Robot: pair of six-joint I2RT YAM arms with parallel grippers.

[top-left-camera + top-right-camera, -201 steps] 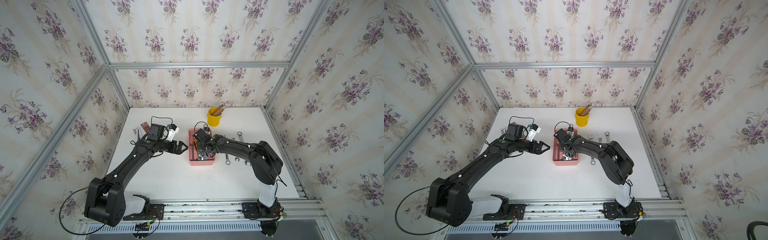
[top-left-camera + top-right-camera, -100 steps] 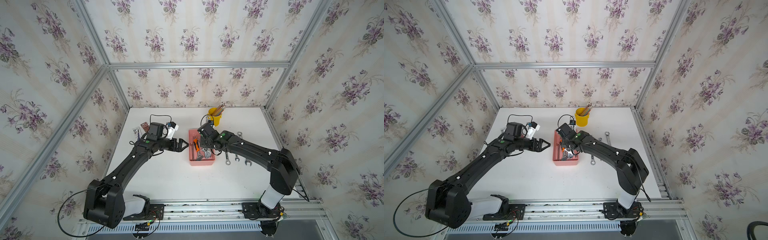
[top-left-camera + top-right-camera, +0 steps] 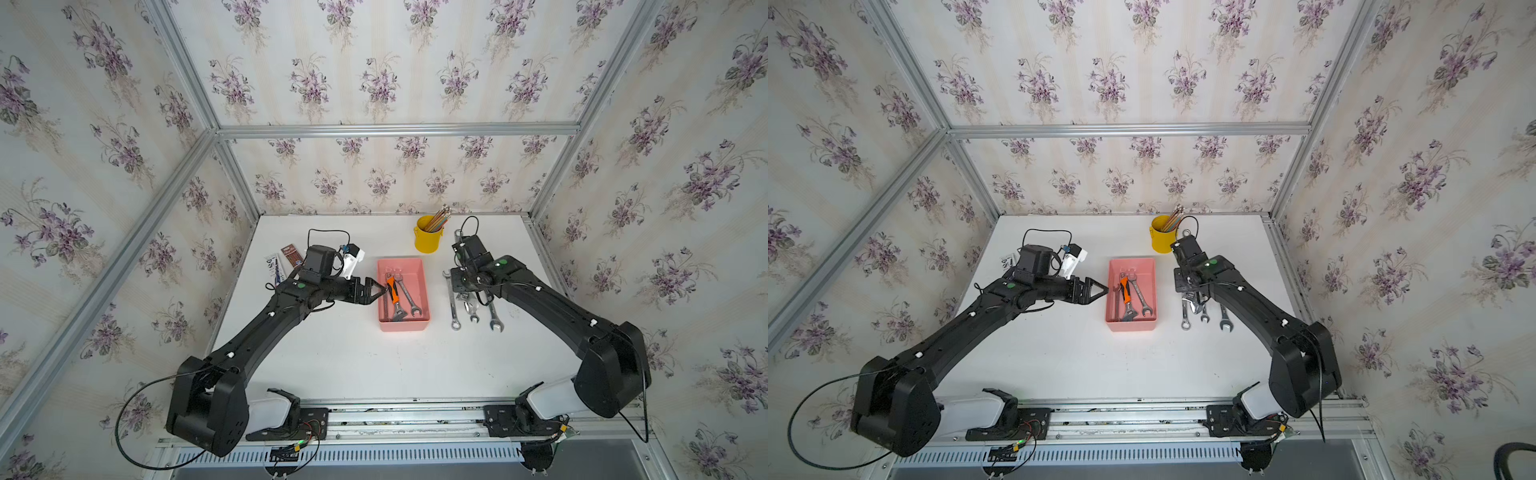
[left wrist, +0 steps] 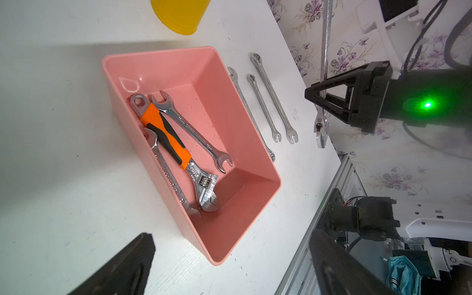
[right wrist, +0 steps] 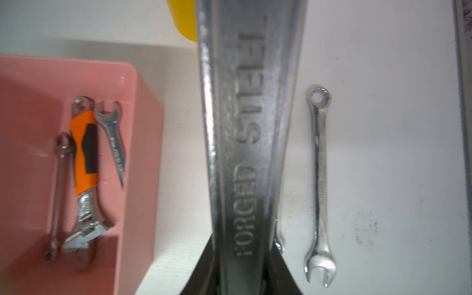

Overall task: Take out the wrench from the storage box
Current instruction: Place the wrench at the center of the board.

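My right gripper should carry on moving to the space (image 5: 390, 169) past the row of spanners, go down and let go, because that space is clear and the steel wrench (image 5: 248, 127) is parallel to the spanners.
The pink storage box (image 3: 402, 326) (image 3: 1131, 325) sits mid-table. In it lie an orange-handled adjustable wrench (image 4: 166, 135) (image 5: 84, 153) and two plain spanners. To the right of the box, my right gripper (image 3: 465, 293) (image 5: 241, 268) is shut on a large steel wrench (image 5: 250, 127) (image 4: 322, 127) stamped FORGED STEEL. It holds that wrench above the table, over a row of three spanners (image 3: 453, 303). My left gripper (image 3: 380, 289) (image 4: 232, 233) stands open at the box's left wall with nothing between its fingers (image 4: 122, 268).
A yellow pencil cup (image 3: 427, 241) (image 3: 1160, 241) stands behind the box, close to the held wrench's handle end. Flat packets (image 3: 274, 266) lie at the back left by the wall. The metal rail runs along the table's front edge.
My right arm has lifted out of the box with the steel wrench and swung right, over the spanners on the table. The left arm has barely moved.
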